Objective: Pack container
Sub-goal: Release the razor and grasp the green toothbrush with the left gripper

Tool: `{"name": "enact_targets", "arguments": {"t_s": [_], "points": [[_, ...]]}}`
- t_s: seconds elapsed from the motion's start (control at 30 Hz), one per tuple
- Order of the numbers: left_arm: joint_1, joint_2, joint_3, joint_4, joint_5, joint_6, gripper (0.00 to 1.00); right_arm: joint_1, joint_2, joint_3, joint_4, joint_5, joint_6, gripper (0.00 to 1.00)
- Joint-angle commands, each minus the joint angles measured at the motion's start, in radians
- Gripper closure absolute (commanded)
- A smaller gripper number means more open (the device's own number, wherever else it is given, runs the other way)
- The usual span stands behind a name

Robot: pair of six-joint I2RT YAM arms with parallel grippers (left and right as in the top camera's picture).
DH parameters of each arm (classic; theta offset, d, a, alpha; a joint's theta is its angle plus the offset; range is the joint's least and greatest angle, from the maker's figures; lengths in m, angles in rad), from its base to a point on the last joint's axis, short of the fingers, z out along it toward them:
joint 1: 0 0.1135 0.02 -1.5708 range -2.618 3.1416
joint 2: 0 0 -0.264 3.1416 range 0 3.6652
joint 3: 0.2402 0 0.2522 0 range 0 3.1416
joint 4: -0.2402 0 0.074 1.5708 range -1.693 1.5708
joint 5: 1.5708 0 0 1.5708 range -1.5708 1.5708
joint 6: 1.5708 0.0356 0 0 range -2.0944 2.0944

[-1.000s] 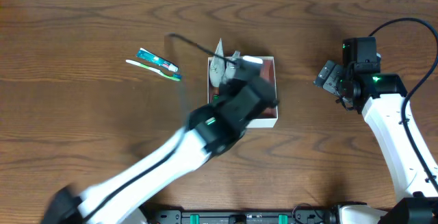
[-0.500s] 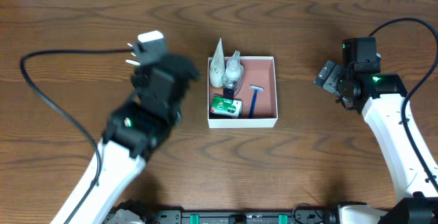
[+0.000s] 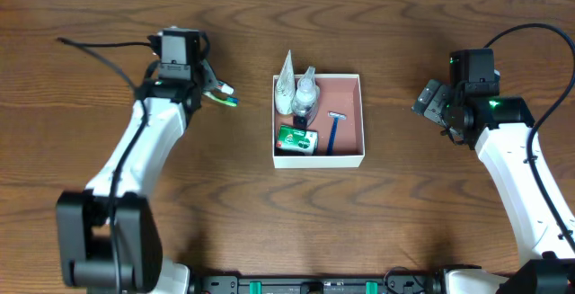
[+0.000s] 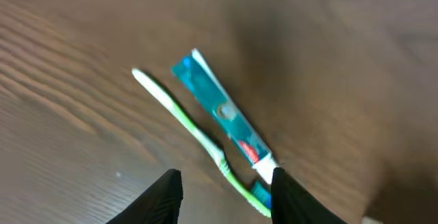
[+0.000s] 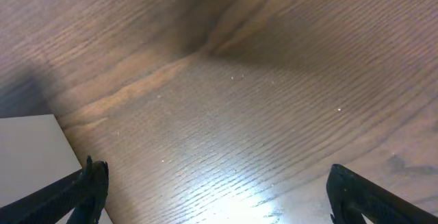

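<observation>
A strip of wood (image 4: 237, 160) lies between the toothbrush and the toothpaste tube, so the left gripper goes on down until its open fingers are on both sides of the toothbrush's neck (image 4: 233, 177), and then closes.
The container (image 3: 320, 159), a white-walled square box with a pinkish floor, stands mid-table. In it lie a white tube (image 3: 286, 80), a small clear bottle (image 3: 305, 92), a green packet (image 3: 296, 138) and a blue razor (image 3: 334, 129). To its left, a teal toothpaste tube (image 4: 222, 112) and a green-and-white toothbrush (image 4: 189, 129) lie side by side on the wood. My left gripper (image 3: 208, 83) hovers over their near ends, open, with the brush head (image 4: 256, 193) low between its fingers (image 4: 164, 196). Off to the container's right, my right gripper (image 3: 431, 105) stands open and holds nothing.
Brown wooden table (image 3: 431, 213) all round. A white corner of the container (image 5: 27, 162) shows beside my right gripper's (image 5: 222, 196) left finger. A black cable (image 3: 99, 47) trails from the left arm across the far left of the table.
My left arm has swung from over the container to the toothbrush and toothpaste at the left, uncovering the razor lying in the box. Its jaws have spread wider. The right arm has not moved.
</observation>
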Motion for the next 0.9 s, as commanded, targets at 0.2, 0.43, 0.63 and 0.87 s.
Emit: {"name": "enact_targets", "arguments": {"t_s": [0.2, 0.43, 0.63, 0.87], "points": [[0.001, 0.151, 0.007, 0.002, 0.030, -0.032, 0.57, -0.009, 0.004, -0.001, -0.001, 0.011, 0.013, 0.01], [0.001, 0.192, 0.007, 0.019, 0.031, -0.078, 0.57, -0.009, 0.004, -0.001, -0.001, 0.011, 0.013, 0.01], [0.001, 0.236, 0.007, 0.039, 0.033, -0.078, 0.57, -0.009, 0.004, -0.001, -0.001, 0.011, 0.013, 0.01], [0.001, 0.274, 0.007, 0.055, 0.034, -0.081, 0.57, -0.009, 0.004, -0.001, -0.001, 0.011, 0.013, 0.01]]}}
